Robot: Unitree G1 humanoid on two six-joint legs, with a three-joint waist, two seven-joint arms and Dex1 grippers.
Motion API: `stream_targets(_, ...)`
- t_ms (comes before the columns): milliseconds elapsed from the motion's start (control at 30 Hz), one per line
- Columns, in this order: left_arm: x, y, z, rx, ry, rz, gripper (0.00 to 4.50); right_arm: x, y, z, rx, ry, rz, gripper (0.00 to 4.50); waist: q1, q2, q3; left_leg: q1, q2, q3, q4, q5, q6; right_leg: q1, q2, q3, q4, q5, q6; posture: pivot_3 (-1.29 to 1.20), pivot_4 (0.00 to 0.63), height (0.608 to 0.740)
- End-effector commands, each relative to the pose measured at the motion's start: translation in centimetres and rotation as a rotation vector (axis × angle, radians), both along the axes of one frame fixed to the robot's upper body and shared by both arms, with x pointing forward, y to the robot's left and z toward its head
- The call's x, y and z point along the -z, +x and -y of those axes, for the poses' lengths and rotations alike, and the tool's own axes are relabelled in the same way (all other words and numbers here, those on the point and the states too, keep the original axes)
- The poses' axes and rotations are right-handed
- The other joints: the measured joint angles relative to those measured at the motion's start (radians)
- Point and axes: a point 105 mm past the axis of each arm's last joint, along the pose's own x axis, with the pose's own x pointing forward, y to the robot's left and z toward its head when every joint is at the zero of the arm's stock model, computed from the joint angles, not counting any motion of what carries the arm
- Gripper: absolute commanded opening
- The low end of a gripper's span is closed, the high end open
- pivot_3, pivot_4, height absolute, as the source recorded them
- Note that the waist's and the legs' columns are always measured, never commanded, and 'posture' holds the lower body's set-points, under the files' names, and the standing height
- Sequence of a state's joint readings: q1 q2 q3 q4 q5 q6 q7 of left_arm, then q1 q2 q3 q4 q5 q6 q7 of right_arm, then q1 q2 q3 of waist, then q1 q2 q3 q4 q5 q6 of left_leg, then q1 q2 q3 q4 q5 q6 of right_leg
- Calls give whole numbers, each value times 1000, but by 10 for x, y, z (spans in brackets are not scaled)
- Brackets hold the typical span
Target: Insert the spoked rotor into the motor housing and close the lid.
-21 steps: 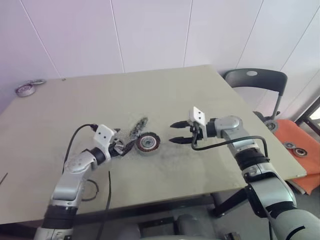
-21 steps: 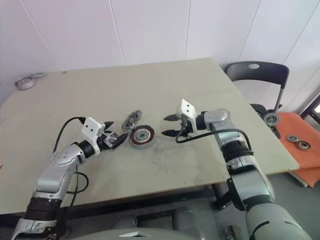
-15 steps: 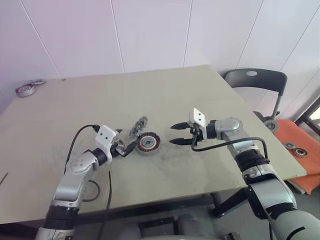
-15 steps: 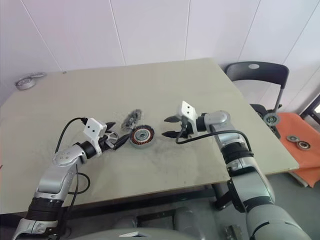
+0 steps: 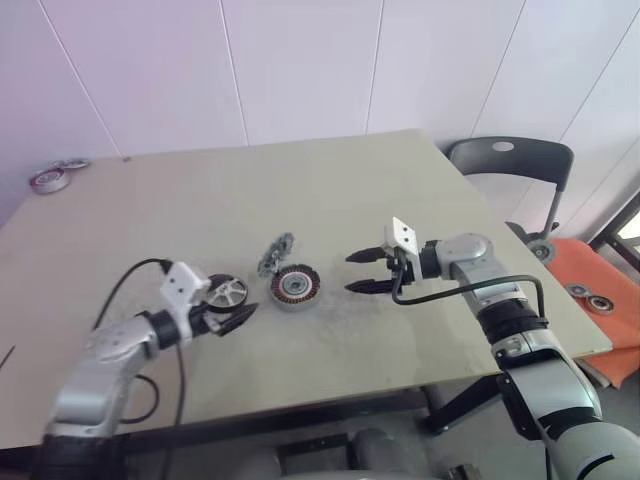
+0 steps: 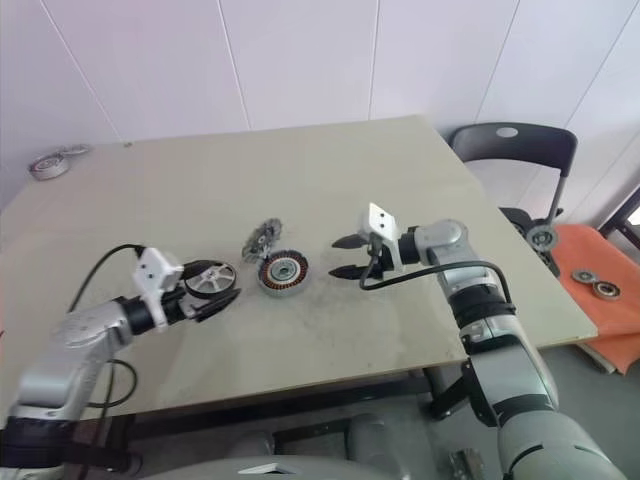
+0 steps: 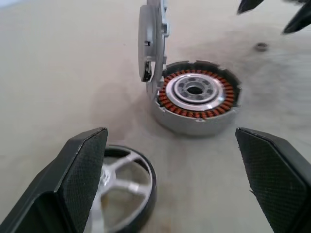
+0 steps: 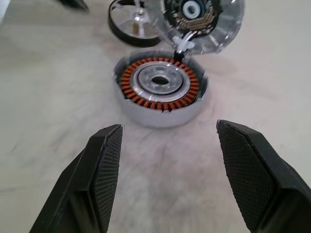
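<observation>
I expect the leaning lid (image 5: 276, 254) to tip back flat and stay attached when I push it, because white wires (image 8: 184, 42) connect it to the motor housing.
The motor housing (image 5: 294, 286) sits mid-table, a round puck with copper-red windings and a silver hub showing. Its lid (image 5: 275, 253) stands hinged up at the far-left edge. The spoked rotor (image 5: 228, 292), silvery with a dark rim, lies flat on the table just left of the housing. My left gripper (image 7: 170, 133) is open and low over the table, with one finger (image 7: 80, 170) right beside the rotor, which is not held. My right gripper (image 5: 352, 272) hangs open a short way right of the housing, pointing at it, with nothing between its fingers.
Metal rings (image 5: 50, 177) lie at the table's far left corner. A dark chair (image 5: 510, 165) stands off the right edge, by an orange surface with small parts (image 5: 600, 300). A black cable (image 5: 130, 275) trails from my left wrist.
My left arm has drawn back to the left, away from the housing, and the rotor now lies uncovered by its fingers. The right gripper has edged slightly right and stays open.
</observation>
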State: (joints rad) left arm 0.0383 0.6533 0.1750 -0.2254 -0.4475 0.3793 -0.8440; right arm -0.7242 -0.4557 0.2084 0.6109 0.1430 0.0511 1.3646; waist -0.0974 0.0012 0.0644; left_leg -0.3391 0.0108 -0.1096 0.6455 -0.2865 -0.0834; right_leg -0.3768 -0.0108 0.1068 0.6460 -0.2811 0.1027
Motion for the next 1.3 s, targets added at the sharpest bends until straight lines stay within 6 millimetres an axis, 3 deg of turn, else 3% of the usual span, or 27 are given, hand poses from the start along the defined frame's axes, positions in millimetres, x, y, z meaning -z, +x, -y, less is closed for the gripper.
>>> stream_targets(33,-27,-8,-15,39,-24,20,4478,-16,3,-7,-31,20,52,3242,0,0,0,0,0,0,0,0,0,0,0,0,0,0,0,0,0,740)
stream_targets(167,-27,-23,-22,90,6,-50,4478,-11,6,-2,-24,-6,40,3242,-1,0,0,0,0,0,0,0,0,0,0,0,-1,0,0,0,0,740)
stream_targets(333,-26,-36,-20,145,13,-103,4478,8,15,29,54,-131,11,3242,1,-1,1,-1,0,0,0,0,0,0,0,0,-1,-1,-1,0,0,740)
stream_targets(567,-28,-34,-20,128,9,-94,4478,18,16,62,93,-228,-20,3242,-6,-1,1,-1,0,0,-1,0,0,-1,0,0,-1,-1,-2,0,0,740)
stream_targets(900,-23,-30,-13,126,-14,-85,4478,4,19,57,90,-179,8,3242,-4,-1,2,0,0,1,-1,0,0,-1,0,1,-1,-1,-2,0,0,740)
stream_targets(1300,-19,-33,-10,126,-19,-91,4478,21,19,75,166,-239,-40,3242,-3,-1,2,0,0,1,0,0,0,-1,0,1,-1,-1,-2,0,0,740)
